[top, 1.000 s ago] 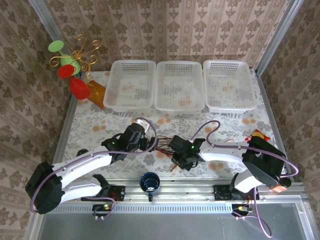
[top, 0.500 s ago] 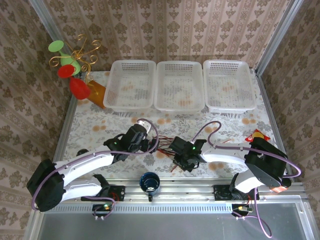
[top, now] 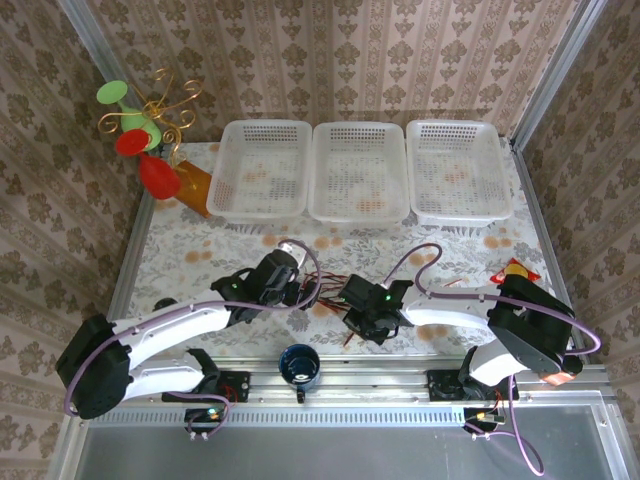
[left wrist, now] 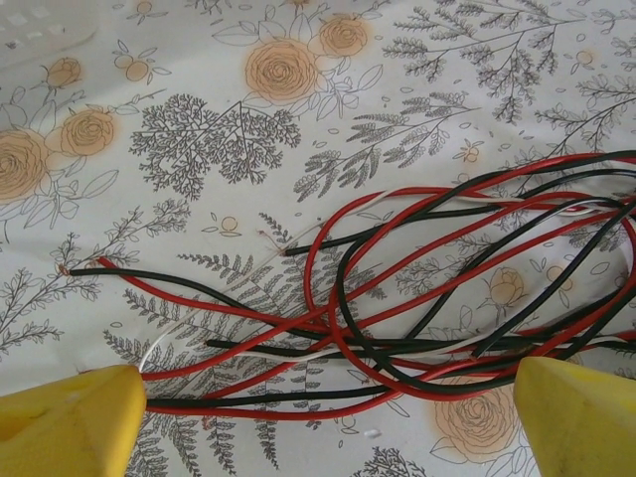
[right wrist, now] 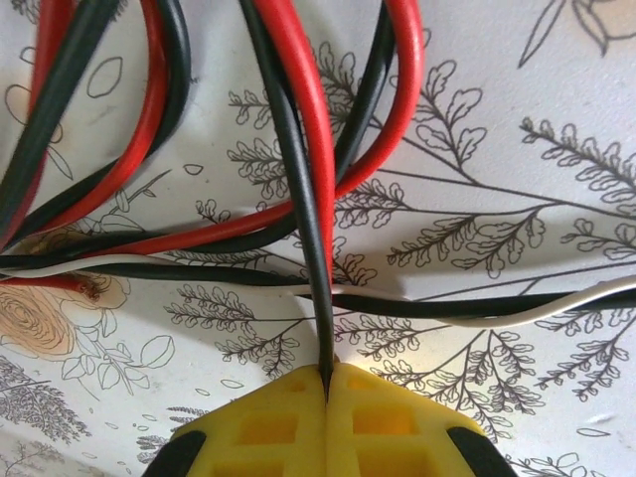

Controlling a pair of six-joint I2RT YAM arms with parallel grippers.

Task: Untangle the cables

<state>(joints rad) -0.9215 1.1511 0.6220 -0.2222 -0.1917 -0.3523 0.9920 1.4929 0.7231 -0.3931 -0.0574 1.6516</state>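
I see the red cable lying point(right wrist: 314, 139) along the black cable. Next, my right gripper lifts both, passes my left gripper the black cable point(right wrist: 323, 323) and pulls the red away.
The cables point(top: 325, 290) are a tangle of thin red, black and white wires on the floral tablecloth between my two grippers. In the left wrist view the cables point(left wrist: 417, 288) loop and cross, their loose ends pointing left. My left gripper point(left wrist: 328, 427) is open, its yellow fingertips point(left wrist: 70, 422) wide apart on either side of the lowest strands; from above, the left gripper point(top: 300, 290) sits at the tangle's left end. My right gripper point(right wrist: 326, 383) is shut on a pair of cables, one black and one red point(right wrist: 298, 199), that runs up across the others. The right gripper point(top: 358, 303) is at the tangle's right end.
Three white baskets point(top: 265, 170) stand in a row at the back. A dark blue cup point(top: 299, 363) sits at the near edge between the arm bases. A stand with red and green cups point(top: 140, 130) is at the back left. A small red-orange object point(top: 515, 270) lies at the right.
The left arm has crept a little to the right, closer to the tangle. The right gripper has just closed on the pair of cables with hardly any shift.
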